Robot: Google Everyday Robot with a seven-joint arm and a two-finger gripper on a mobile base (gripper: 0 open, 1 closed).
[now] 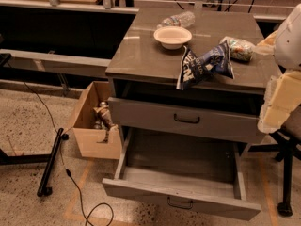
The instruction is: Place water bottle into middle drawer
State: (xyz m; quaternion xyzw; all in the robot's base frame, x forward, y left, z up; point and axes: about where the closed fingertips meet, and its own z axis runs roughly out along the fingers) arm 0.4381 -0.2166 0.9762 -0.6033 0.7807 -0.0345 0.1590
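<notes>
I expect the middle drawer [180, 199] to slide straight into the cabinet when I push its front, because straight sides [123, 156] run back under the top drawer.
The water bottle [178, 20] is clear crinkled plastic and lies on its side at the back of the grey cabinet top [141, 55], just behind a white bowl [172, 36]. The middle drawer [183, 159] is pulled wide open below and holds nothing; its front carries a small black handle [180, 204]. The top drawer front [141, 114] above it stands slightly out. The lowest drawer is hidden. My gripper [280, 100] shows as pale cream shapes at the right edge, beside the cabinet's right front corner and far from the bottle.
A dark blue chip bag [205, 65] lies at the front of the cabinet top, with a green snack bag [240, 49] to its right. A cardboard box [94, 135] with items stands on the floor to the left. A black bar [51, 161] and a cable lie further left. A black stand [286, 173] is at the right.
</notes>
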